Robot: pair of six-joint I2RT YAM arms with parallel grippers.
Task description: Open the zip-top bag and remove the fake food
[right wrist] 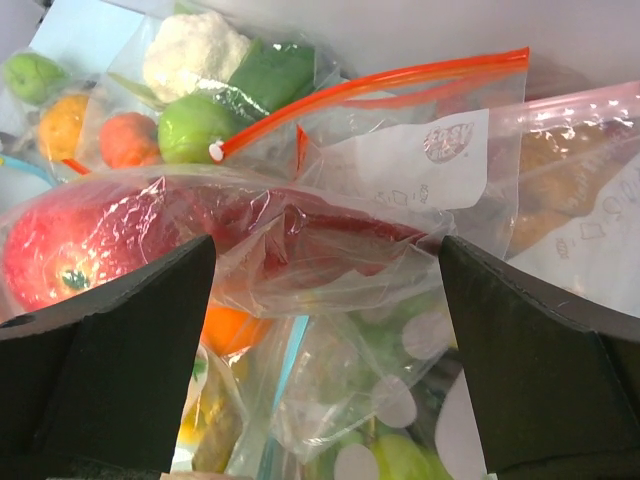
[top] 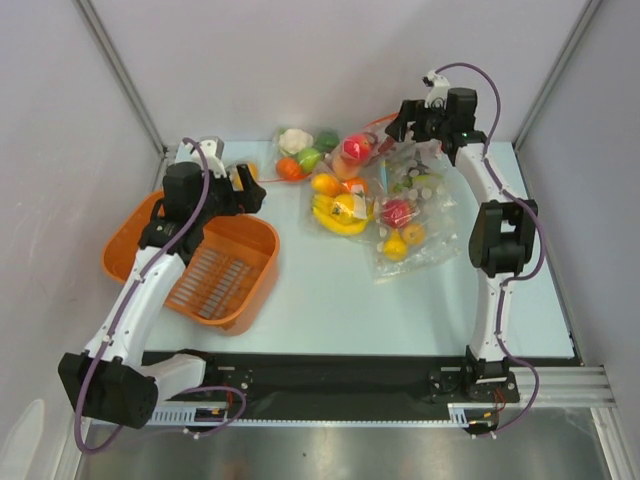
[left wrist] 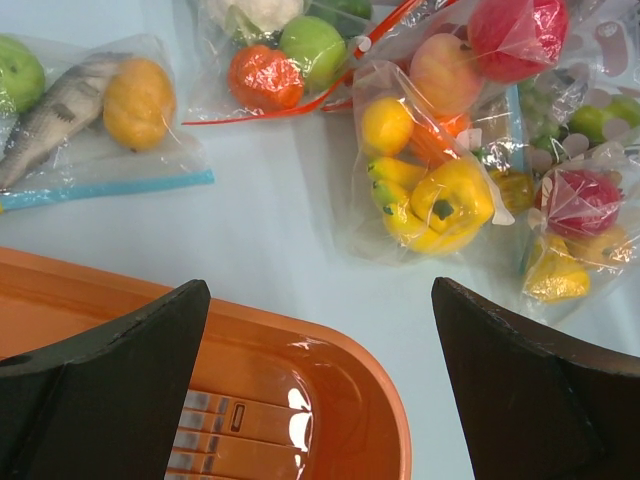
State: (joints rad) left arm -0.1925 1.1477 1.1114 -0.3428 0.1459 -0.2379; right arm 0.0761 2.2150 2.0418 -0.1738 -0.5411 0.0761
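The zip-top bag's loose edge (right wrist: pixel 305 304) is free above the dotted bag, so the robot's right gripper should keep going in and close on the plastic (right wrist: pixel 355 285) next to the dark-red piece.
The zip-top bag (right wrist: pixel 400 150) lies crumpled at the back of the table, its orange-red zip strip (right wrist: pixel 370 85) running up to the right. Inside it I see fake food: a glossy red apple (right wrist: pixel 60 255) and a long dark-red piece (right wrist: pixel 320 215) behind wrinkled plastic. From above, the same bag (top: pixel 362 150) sits just left of my right gripper (top: pixel 398 125). That right gripper (right wrist: pixel 325 270) hangs open over the bag's folds, touching nothing. My left gripper (left wrist: pixel 320 290) is open and empty above the basket's rim, well left of the bag (left wrist: pixel 480 50).
An orange basket (top: pixel 230 270) sits at the near left. A banana bag (top: pixel 340 210), a cauliflower and green-fruit bag (top: pixel 300 150), a dotted bag with grapes (top: pixel 410 215) and a fish bag (left wrist: pixel 90 110) crowd the back. Enclosure walls stand behind and on both sides.
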